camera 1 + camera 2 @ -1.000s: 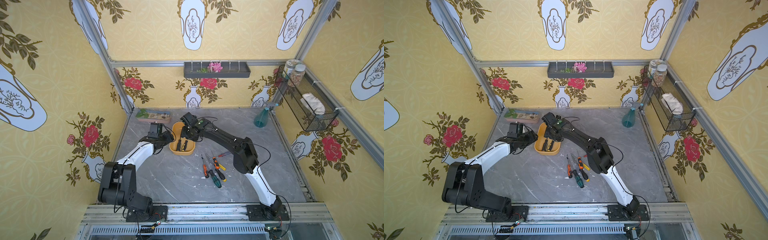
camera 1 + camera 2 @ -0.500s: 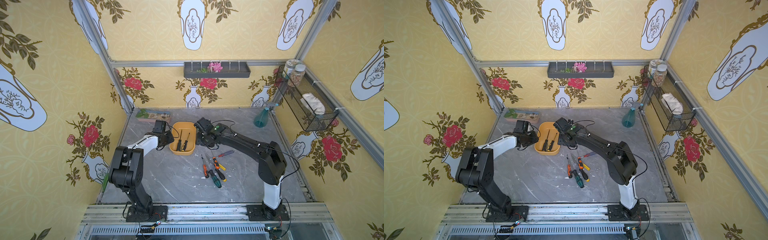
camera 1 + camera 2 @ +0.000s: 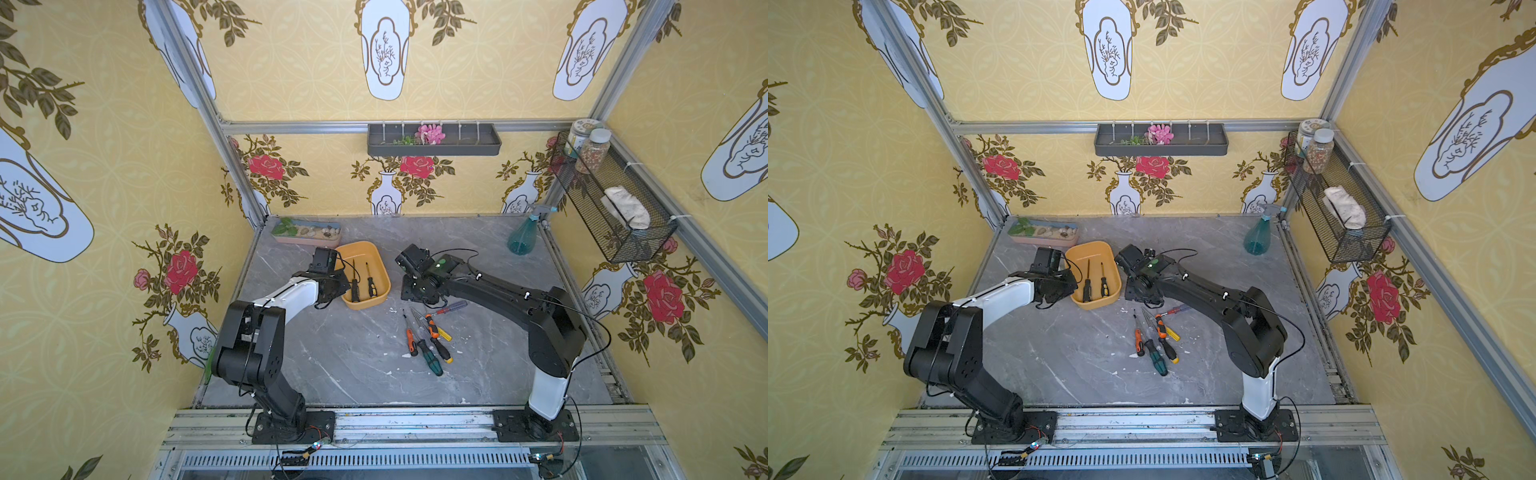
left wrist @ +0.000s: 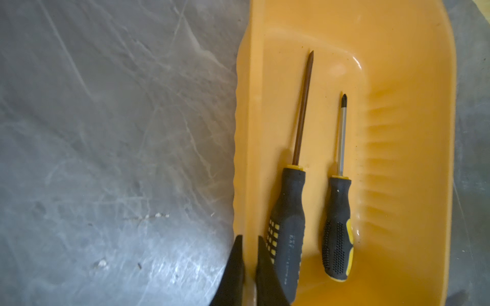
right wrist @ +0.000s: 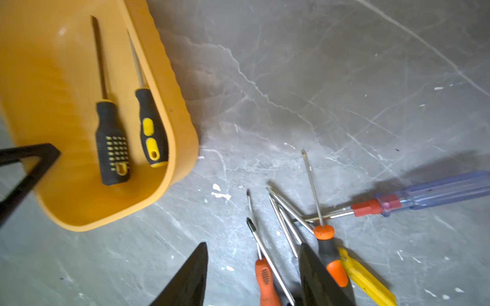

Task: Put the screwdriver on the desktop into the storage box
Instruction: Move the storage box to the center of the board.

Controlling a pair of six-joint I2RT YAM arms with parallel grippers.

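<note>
My left gripper is to pull the storage box [image 3: 365, 276] closer by its side [image 4: 250, 216] before I add more screwdrivers, because the box stands back from the screwdriver pile.
The yellow-orange storage box [image 3: 365, 305] [image 3: 1096, 304] stands on the grey desktop [image 3: 353, 357], with two black-and-yellow screwdrivers [image 4: 287, 225] [image 4: 336, 227] lying inside it. My left gripper [image 4: 248, 238] [image 3: 341, 290] is shut on the box's side wall [image 4: 245, 148], one finger inside and one outside. Several screwdrivers [image 3: 430, 338] [image 5: 328, 254] lie in a loose pile on the desktop, in front of and to the right of the box. Just above the pile's box-side end, my right gripper [image 5: 253, 243] [image 3: 415, 291] is open and holds nothing.
A pink tray of pebbles [image 3: 307, 239] sits at the back left, close behind the box. A teal spray bottle [image 3: 521, 241] stands at the back right. A dark wall tray [image 3: 432, 147] and a wire basket [image 3: 611, 208] hang on the walls.
My left gripper has closed on the box's wall. My right gripper has left the box and swung right and forward, toward the pile of screwdrivers.
</note>
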